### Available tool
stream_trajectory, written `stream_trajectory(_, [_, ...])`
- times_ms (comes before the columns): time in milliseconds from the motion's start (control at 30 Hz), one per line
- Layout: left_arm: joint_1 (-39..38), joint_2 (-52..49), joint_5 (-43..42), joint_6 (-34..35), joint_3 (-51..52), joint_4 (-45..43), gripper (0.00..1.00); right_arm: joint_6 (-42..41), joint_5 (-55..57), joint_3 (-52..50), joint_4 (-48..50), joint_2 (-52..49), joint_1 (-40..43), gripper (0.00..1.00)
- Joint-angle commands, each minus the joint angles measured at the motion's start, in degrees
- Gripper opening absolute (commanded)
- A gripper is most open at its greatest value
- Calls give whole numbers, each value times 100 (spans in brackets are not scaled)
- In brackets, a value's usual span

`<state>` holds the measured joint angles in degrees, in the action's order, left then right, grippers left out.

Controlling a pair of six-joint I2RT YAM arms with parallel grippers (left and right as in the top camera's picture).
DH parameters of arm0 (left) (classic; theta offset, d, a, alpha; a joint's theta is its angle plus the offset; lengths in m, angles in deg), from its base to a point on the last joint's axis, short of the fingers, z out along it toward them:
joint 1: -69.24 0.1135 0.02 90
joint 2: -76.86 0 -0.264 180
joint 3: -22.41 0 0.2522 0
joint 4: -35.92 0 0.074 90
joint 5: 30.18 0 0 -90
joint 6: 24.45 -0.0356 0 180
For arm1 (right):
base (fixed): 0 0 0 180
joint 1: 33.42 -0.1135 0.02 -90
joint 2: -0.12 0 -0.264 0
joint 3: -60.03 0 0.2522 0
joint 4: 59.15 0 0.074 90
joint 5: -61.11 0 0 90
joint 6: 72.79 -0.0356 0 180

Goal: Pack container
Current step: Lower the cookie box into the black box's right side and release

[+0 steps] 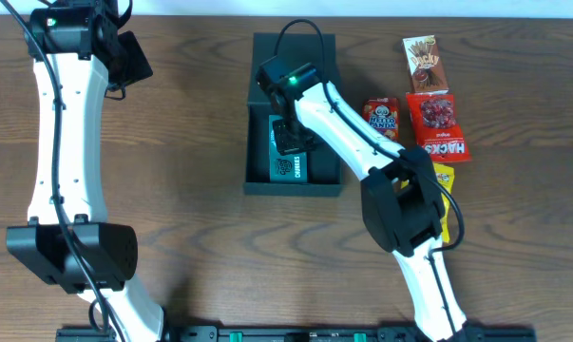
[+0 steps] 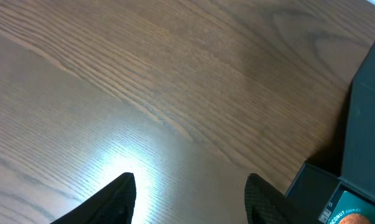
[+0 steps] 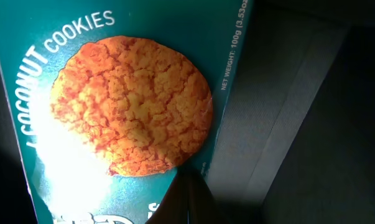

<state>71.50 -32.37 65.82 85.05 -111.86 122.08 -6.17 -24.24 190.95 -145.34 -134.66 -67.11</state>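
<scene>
I should use my right gripper to push the coconut cookies box against the container's side [image 1: 341,177] nearest the snack packs, because the box leaves gaps at both sides of the container [image 1: 324,173].
The dark container [image 1: 294,187] lies open at the table's middle, its flap lid [image 1: 294,55] folded back behind it. A teal coconut cookies box [image 1: 288,167] lies flat inside near the middle. My right gripper [image 1: 288,133] hangs just over that box inside the container. In the right wrist view its fingers [image 3: 188,198] are pressed together with nothing between them, above the cookie picture on the box [image 3: 128,102]. My left gripper [image 1: 126,57] is far off at the back left, open over bare wood [image 2: 190,186]. The container's corner [image 2: 367,118] shows at the right of the left wrist view.
Several snack packs lie right of the container: a Pocky box [image 1: 423,63], a small red pack [image 1: 382,116], a red HACKS bag [image 1: 446,149] and a yellow pack [image 1: 444,179] partly under my right arm.
</scene>
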Motion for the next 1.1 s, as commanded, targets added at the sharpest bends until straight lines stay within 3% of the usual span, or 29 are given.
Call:
stream_trajectory(0, [39,-37,39,-116,-26,24,58,529,-269,44,-50,127,50,2])
stream_trajectory(200, [39,-37,39,-116,-24,17,58,581,-306,61,302,660,101,2])
stream_trajectory(333, [39,-37,39,-116,-24,-24,58,1460,-1602,28,741,680,57,2])
stream_trajectory(500, [39,-37,37,-136,-26,-52,58,1574,-2044,-122,1202,409,-116,1])
stream_trajectory(867, [39,-37,37,-155,-24,-52,58,1528,-1939,-175,1541,-179,-249,2])
stream_trajectory(1067, [39,-37,37,-155,-26,-50,58,378,-463,-175,1331,-284,-249,2])
